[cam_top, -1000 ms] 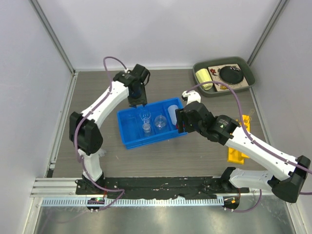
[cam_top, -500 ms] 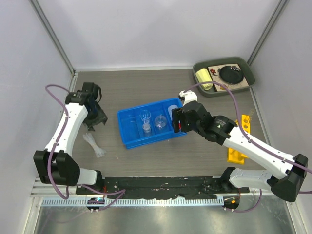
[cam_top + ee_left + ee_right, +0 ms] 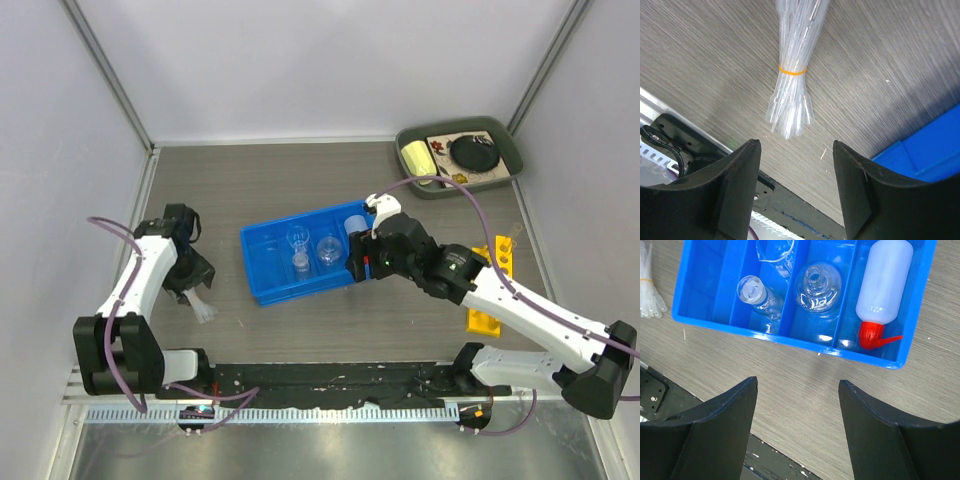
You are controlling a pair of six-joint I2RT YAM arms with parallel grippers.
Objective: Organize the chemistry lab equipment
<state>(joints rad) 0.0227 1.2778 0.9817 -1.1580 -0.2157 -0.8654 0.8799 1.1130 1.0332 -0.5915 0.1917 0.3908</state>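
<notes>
The pipette bundle (image 3: pixel 791 111) is pointing into the gap between my left gripper's open fingers. So I should go on to the bundle's orange band (image 3: pixel 792 71) until the fingers are on both sides of it.
A bundle of clear plastic pipettes (image 3: pixel 792 85), tied with an orange band, lies on the table at the left (image 3: pixel 200 305). My left gripper (image 3: pixel 795 145) is open and empty just above its near end (image 3: pixel 196 283). A blue bin (image 3: pixel 790 337) in the middle (image 3: pixel 262 285) holds a white squeeze bottle with a red nozzle (image 3: pixel 883 280), a clear flask (image 3: pixel 816 287), a small glass vessel (image 3: pixel 757 295) and a beaker (image 3: pixel 775 255). My right gripper (image 3: pixel 797 382) is open and empty above the bin's right front edge (image 3: pixel 360 262). A yellow holed rack (image 3: pixel 490 300) lies partly under the right arm.
A dark green tray (image 3: pixel 452 125) at the back right holds a yellow roll (image 3: pixel 416 158) and a black disc (image 3: pixel 473 152). The black base rail (image 3: pixel 320 380) runs along the table's near edge. Walls close in the left, back and right sides.
My left arm has swung from behind the blue bin to the left side and come down over the pipette bundle. My right gripper has shifted slightly left and forward.
</notes>
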